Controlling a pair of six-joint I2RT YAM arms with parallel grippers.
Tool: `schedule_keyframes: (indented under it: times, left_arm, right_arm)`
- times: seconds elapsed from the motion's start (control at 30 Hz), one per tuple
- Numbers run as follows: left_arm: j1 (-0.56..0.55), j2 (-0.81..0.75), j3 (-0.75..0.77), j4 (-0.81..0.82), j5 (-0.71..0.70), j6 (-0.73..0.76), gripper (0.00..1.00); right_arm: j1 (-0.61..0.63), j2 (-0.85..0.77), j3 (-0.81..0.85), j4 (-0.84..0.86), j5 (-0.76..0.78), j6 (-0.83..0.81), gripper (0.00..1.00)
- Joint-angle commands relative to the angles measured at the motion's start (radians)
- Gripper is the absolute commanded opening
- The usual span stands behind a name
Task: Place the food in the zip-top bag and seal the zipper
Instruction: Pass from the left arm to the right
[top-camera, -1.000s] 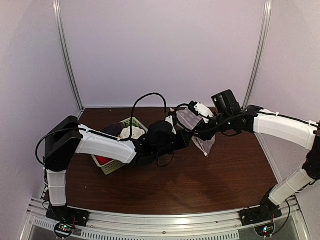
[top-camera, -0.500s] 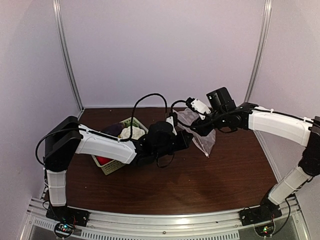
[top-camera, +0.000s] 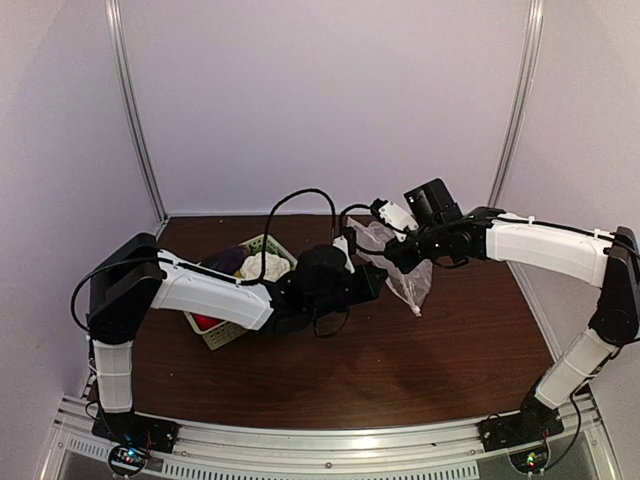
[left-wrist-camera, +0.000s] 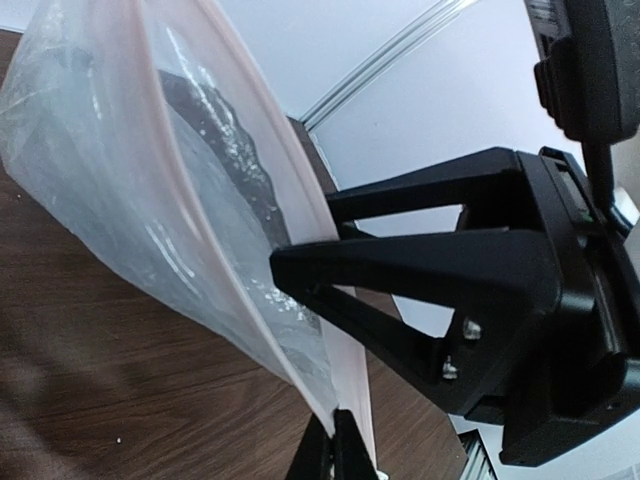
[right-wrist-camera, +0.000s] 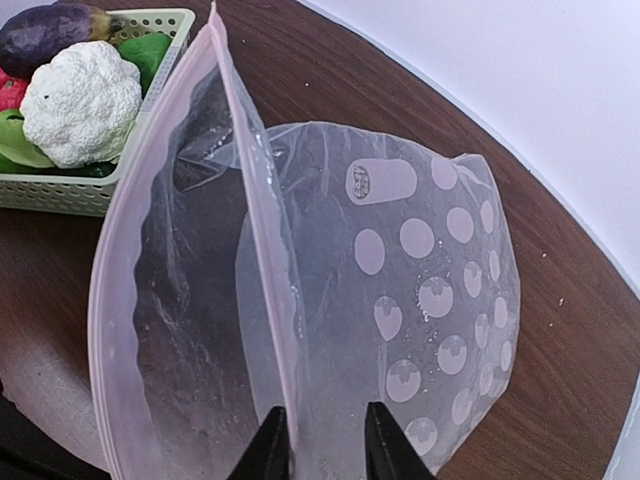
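The robot's left gripper pinches the zipper's end (left-wrist-camera: 326, 406), so next the right gripper takes hold of the edge of the bag's opening and frees the left gripper to take food from the basket (top-camera: 264, 267).
The zip-top bag (top-camera: 408, 283) hangs open between both arms above the table, clear with white dots (right-wrist-camera: 430, 300). My left gripper (left-wrist-camera: 335, 452) is shut on one end of its zipper (left-wrist-camera: 352, 390). My right gripper (right-wrist-camera: 328, 440) straddles the near mouth edge, its jaws a little apart, with the zipper (right-wrist-camera: 255, 200) against the left finger. Its black fingers (left-wrist-camera: 420, 270) reach across the bag in the left wrist view. The food lies in the basket: white cauliflower (right-wrist-camera: 80, 100), a purple piece (right-wrist-camera: 50, 30), green pieces (right-wrist-camera: 145, 50), and a red fruit (top-camera: 207, 320).
The pale green lattice basket (top-camera: 228, 336) stands on the brown table (top-camera: 380, 370) left of centre, partly under my left arm. Metal posts and pale walls close in the back and sides.
My right arm has moved left toward the bag's mouth and its jaws have narrowed around the rim. The left gripper has kept its hold and stayed in place.
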Motion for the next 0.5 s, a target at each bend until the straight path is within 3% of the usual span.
schedule_keyframes:
  times: [0.0,0.1,0.27,0.47]
  left_arm:
    - [-0.008,-0.054,-0.024,0.021,-0.053,-0.008,0.0]
    - [-0.008,-0.067,-0.042,0.004,-0.099,-0.02,0.0]
    - [-0.008,-0.055,0.0,-0.226,-0.22,-0.107,0.0]
    - [0.005,-0.033,0.007,-0.344,-0.26,-0.197,0.0]
  right_arm:
    - [0.002,0.026,-0.007,-0.028,0.03,0.023,0.19]
    - [0.003,0.017,-0.004,-0.04,0.053,0.024,0.0]
    - [0.001,-0.046,0.034,-0.051,0.116,0.016,0.0]
    - [0.002,-0.111,0.063,-0.105,0.163,-0.013,0.0]
